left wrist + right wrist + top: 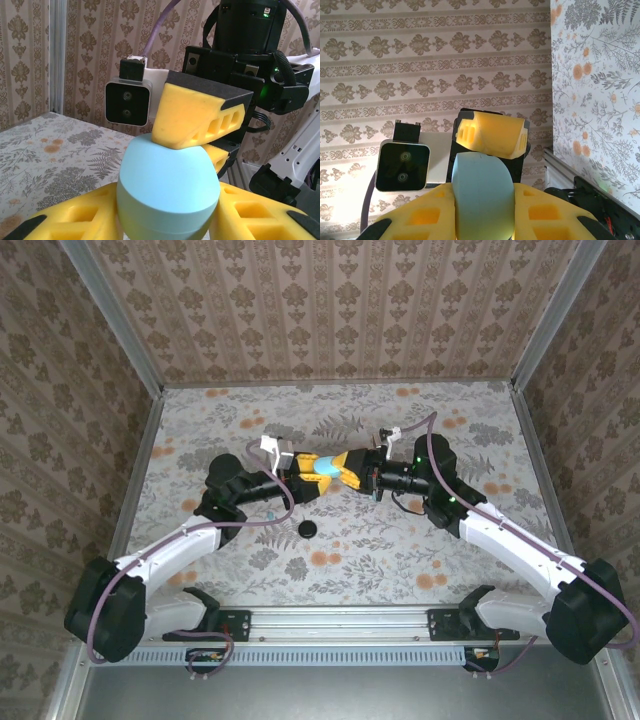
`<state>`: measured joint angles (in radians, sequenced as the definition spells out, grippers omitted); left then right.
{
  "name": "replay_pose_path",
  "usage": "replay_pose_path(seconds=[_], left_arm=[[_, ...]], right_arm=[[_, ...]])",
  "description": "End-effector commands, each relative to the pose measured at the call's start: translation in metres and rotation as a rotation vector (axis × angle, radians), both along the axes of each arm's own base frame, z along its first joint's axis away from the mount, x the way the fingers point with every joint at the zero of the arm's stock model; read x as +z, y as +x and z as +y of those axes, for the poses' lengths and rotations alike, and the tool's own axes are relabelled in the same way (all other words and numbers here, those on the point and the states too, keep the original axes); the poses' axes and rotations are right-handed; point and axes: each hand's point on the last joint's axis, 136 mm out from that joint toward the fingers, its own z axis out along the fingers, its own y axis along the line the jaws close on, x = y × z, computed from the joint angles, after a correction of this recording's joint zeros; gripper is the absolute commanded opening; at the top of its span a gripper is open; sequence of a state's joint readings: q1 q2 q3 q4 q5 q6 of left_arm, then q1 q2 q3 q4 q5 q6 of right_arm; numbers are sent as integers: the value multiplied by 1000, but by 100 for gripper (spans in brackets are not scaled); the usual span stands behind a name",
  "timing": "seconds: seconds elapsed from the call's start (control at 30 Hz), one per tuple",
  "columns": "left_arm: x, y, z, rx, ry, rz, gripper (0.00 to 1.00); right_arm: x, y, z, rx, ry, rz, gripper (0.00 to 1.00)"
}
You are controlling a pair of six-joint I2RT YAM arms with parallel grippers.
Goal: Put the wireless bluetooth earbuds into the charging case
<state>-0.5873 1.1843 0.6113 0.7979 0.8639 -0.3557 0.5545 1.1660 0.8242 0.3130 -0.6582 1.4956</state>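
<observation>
My left gripper should close on the closed charging case [169, 182] and hold it before my right gripper opens, moves back and turns to open the lid, since only my right gripper is clamping the case now.
The charging case [325, 467] is a rounded turquoise shell held above the middle of the table between both grippers. My left gripper [308, 469] comes at it from the left and my right gripper [346, 469] from the right. In the left wrist view the case [167, 185] sits between my yellow fingers [75, 220], which are clamped on its sides; its lid seam looks closed. In the right wrist view the case [481, 200] is clamped between my own fingers [547, 215]. A small black piece [307, 529] lies on the table below.
The floral tabletop [420, 540] is walled by patterned panels with metal posts at the corners [150, 390]. The right arm's finger [192, 117] rests on the case's top in the left wrist view. The left wrist camera [402, 165] faces the right wrist view.
</observation>
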Motion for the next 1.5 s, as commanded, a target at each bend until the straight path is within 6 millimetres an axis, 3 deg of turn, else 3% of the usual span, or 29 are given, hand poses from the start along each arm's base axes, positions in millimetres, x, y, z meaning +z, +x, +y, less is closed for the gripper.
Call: replay_pose_path(seconds=[0.0, 0.23, 0.7, 0.87, 1.03, 1.13, 1.33, 1.47], left_arm=[[18, 2, 1, 1, -39, -42, 41], [15, 2, 1, -1, -30, -36, 48], [12, 1, 0, -7, -17, -28, 50], [11, 1, 0, -9, -14, -27, 46], [15, 0, 0, -14, -19, -37, 35], [17, -1, 0, -22, -21, -37, 28], [21, -5, 1, -36, -22, -31, 21], [23, -9, 4, -34, -10, -24, 18]], right_arm=[[10, -10, 2, 29, 28, -20, 9], [14, -10, 1, 28, 39, -25, 9], [14, -10, 1, 26, 38, -23, 8], [16, -11, 0, 25, 40, -25, 8], [14, -11, 0, 25, 36, -23, 9], [12, -11, 0, 23, 30, -19, 17], [15, -12, -5, 9, -3, -88, 49], [26, -15, -21, -24, -107, -217, 56]])
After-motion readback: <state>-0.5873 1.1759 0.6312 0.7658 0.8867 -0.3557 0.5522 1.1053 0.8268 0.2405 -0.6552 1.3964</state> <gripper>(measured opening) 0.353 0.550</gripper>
